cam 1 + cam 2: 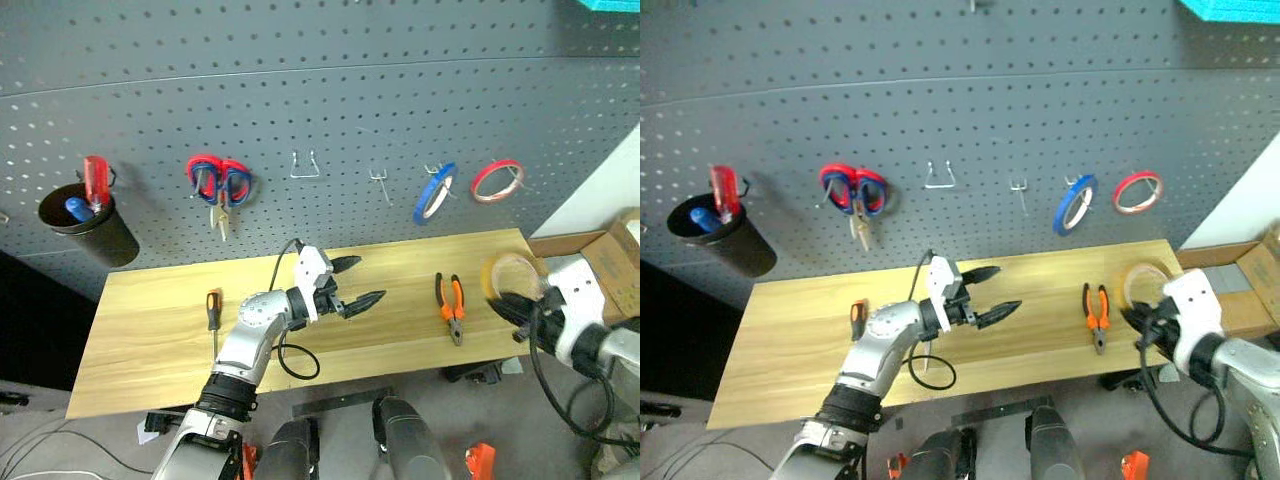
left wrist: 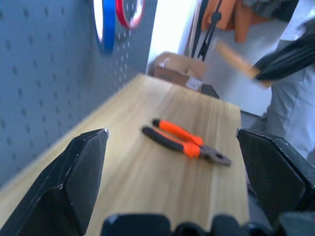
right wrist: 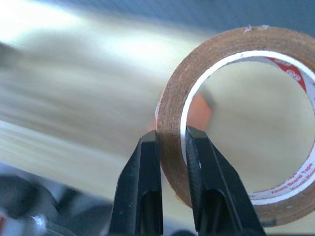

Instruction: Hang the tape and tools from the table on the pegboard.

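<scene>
The yellow-tan tape's hole (image 1: pixel 514 272) is clear and the hook (image 1: pixel 379 178) beside the blue roll is empty, so my right gripper keeps carrying the tape until the hook goes into the hole.
My right gripper (image 3: pixel 171 135) is shut on the wall of the yellow-tan tape (image 3: pixel 168 98) ring, one finger inside the hole and one outside. It holds the tape (image 1: pixel 489 272) upright, lifted off the right end of the table (image 1: pixel 150 340). The orange-and-black pliers (image 1: pixel 450 305) lie flat on the wood just left of it. My left gripper (image 1: pixel 372 280) hovers open and empty over the table's middle, pointing towards the pliers (image 2: pixel 184 142). A slim screwdriver (image 1: pixel 213 315) with an orange-and-black handle lies near the table's left part. The pegboard (image 1: pixel 330 90) rises behind the table.
On the pegboard hang red-and-blue scissors (image 1: pixel 218 180), a blue roll (image 1: pixel 433 192) and a red roll (image 1: pixel 497 180). Two bare hooks (image 1: pixel 305 165) sit between them. A black cup (image 1: pixel 90 228) holding a red-handled screwdriver hangs at far left. A cardboard box (image 1: pixel 610 250) stands past the table's right end.
</scene>
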